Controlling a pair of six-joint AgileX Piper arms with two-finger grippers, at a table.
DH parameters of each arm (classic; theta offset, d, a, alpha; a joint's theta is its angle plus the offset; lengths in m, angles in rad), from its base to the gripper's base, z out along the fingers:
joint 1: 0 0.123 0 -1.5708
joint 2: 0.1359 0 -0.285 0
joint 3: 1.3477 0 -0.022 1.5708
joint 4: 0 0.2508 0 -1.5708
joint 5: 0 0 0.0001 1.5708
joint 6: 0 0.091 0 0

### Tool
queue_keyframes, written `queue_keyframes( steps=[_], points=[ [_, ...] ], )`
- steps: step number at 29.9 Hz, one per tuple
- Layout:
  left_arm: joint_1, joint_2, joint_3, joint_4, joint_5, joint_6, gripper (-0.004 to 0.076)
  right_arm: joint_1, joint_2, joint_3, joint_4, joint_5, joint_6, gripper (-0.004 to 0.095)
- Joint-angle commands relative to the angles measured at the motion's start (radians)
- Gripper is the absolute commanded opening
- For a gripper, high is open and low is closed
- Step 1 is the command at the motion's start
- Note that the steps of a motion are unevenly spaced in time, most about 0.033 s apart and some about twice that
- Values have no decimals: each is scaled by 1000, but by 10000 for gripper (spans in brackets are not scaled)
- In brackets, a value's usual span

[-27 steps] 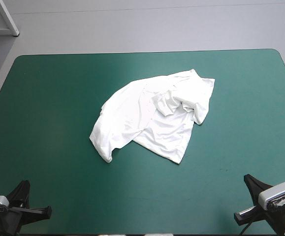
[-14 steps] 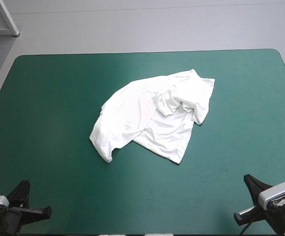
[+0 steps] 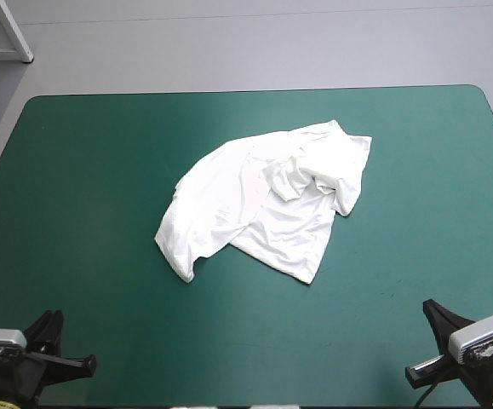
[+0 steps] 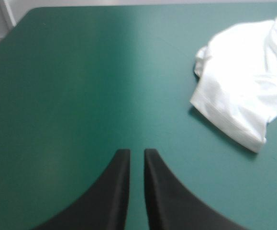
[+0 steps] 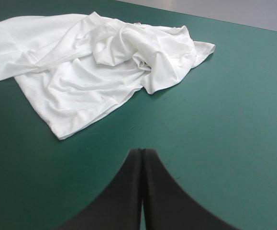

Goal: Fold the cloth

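The white T-shirt [image 3: 220,192] is lying in limp, overlapping folds [image 3: 297,177]. It will droop in the middle and stay folded over itself when I pick it up.
The white T-shirt [image 3: 263,204] lies as a crumpled heap near the middle of the teal-green table, bunched most toward its far right part. My left gripper [image 3: 48,322] is at the near left corner, well short of the T-shirt [image 4: 243,96], which lies ahead and to its right. Its black fingers [image 4: 119,191] stand slightly apart with a narrow slit and nothing between them. At the near right corner my right gripper [image 3: 433,312] is shut in one pointed arch [image 5: 142,152]. The T-shirt [image 5: 81,72] lies ahead of it and to its left, with its nearest hem a short way off.
Bare teal-green cover [image 3: 101,170] surrounds the heap on all sides. The table's far edge [image 3: 255,90] and its rounded far right corner [image 3: 483,92] show in the high view.
My left gripper has shifted a little forward and to the right at the near left corner. The T-shirt and the right gripper have not moved.
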Motion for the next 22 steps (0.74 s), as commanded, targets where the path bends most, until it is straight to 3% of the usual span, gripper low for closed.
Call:
queue_keyframes(
  steps=[1, 4, 6, 10, 17, 22],
  points=[
    [-2, 106, -24, -152, -73, 127, 241, 1, 13, -29, 4, -96, -5, -17],
    [-2, 199, -24, -288, -103, 146, 401, 1, 13, -29, 4, -92, -5, -16],
    [-2, 263, -26, -380, -113, 152, 449, 1, 13, -29, 4, -92, -5, -7],
    [-2, 422, -52, -555, -93, 255, 454, 1, 13, -29, 4, -92, -5, 54],
    [-2, 737, -138, -723, -75, 458, 455, 1, 13, -29, 0, -96, -5, 287],
    [-2, 924, -194, -729, -87, 526, 455, 1, 13, -29, 3, -102, -5, 312]
  ],
)
